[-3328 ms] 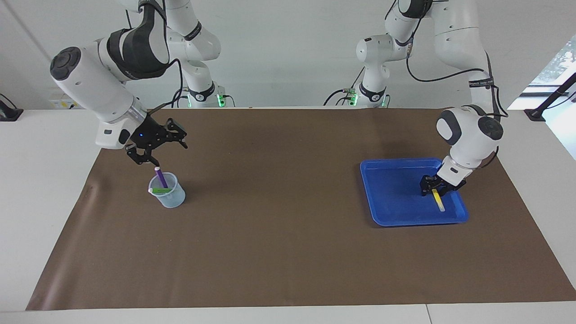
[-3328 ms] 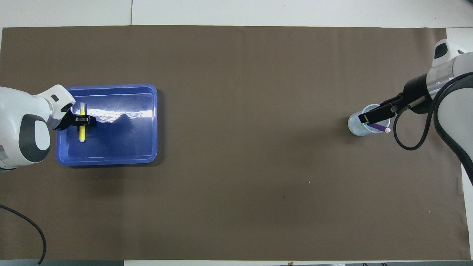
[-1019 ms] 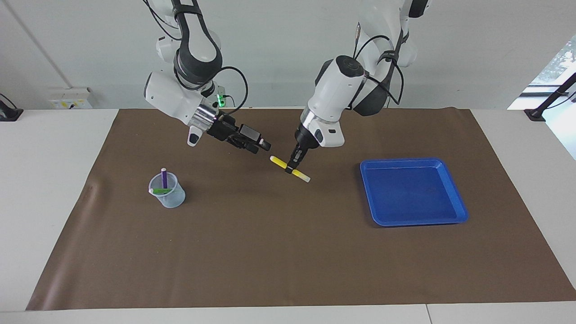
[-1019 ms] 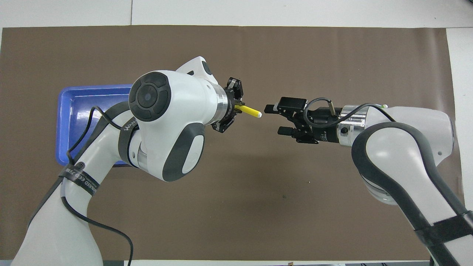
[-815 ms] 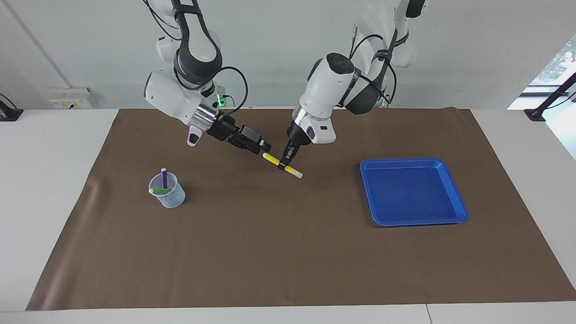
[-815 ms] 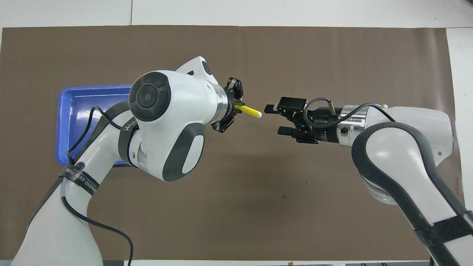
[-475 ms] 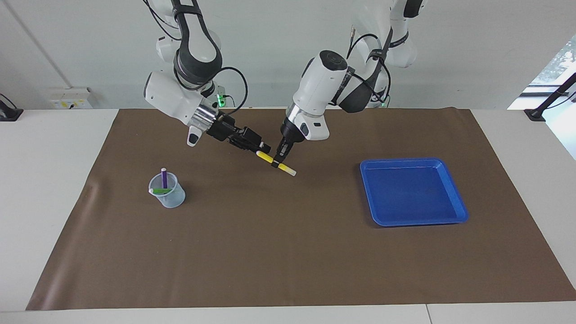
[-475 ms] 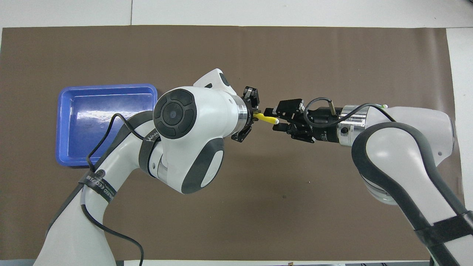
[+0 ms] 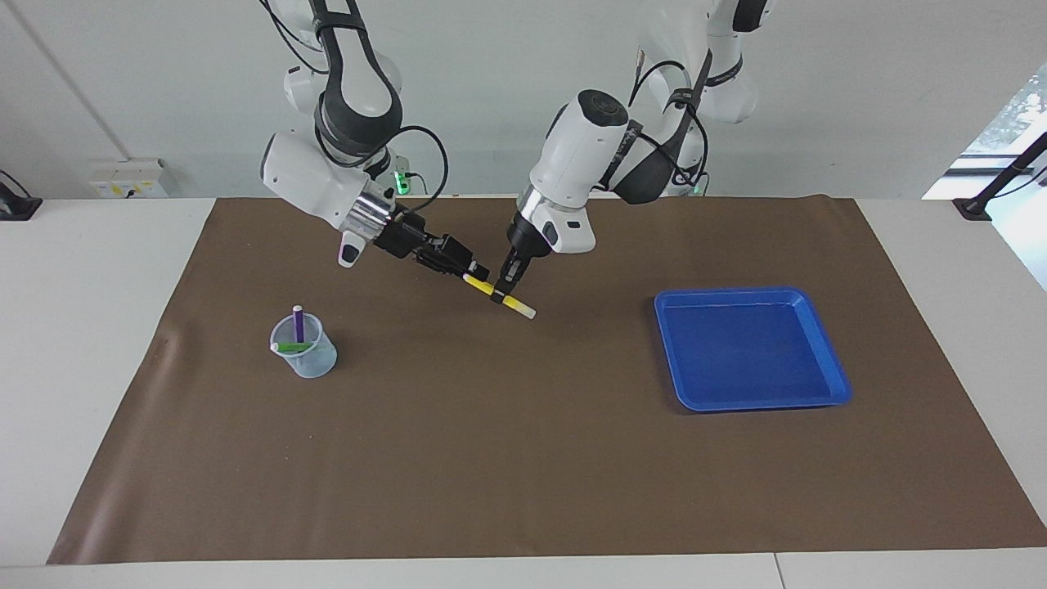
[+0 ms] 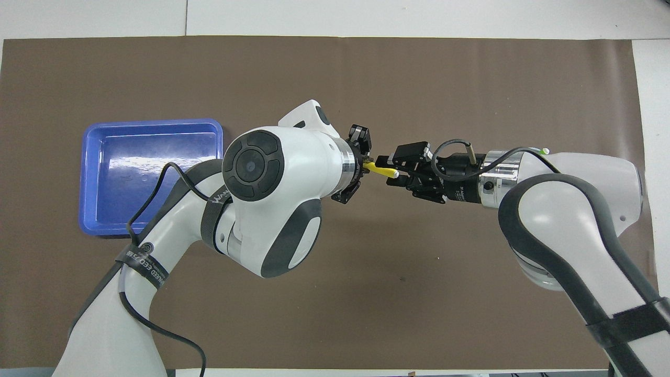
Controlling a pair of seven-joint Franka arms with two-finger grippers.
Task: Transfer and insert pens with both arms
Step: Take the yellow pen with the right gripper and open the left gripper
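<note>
The green pen's end (image 10: 544,151) leans past the arm, so the yellow pen (image 10: 382,170) will nudge it aside when I lower the yellow pen into the cup.
My left gripper (image 9: 500,293) is shut on the yellow pen (image 9: 514,304) and holds it nearly level in the air over the middle of the brown mat. In the overhead view the left gripper (image 10: 366,165) points the yellow pen (image 10: 381,168) at my right gripper (image 10: 390,168). The right gripper (image 9: 478,271) is open, with its fingers on either side of the pen's end. The purple pen (image 9: 298,323) stands in a clear cup (image 9: 307,360), and the green pen (image 9: 291,347) leans in the same cup.
An empty blue tray (image 9: 679,391) lies on the mat toward the left arm's end of the table, and it also shows in the overhead view (image 10: 152,123). The cup stands toward the right arm's end. In the overhead view the right arm hides the cup.
The left gripper lifted the yellow pen out of the tray and carried it to the middle. The right gripper left the cup and met it; the pen's end has slid between its open fingers.
</note>
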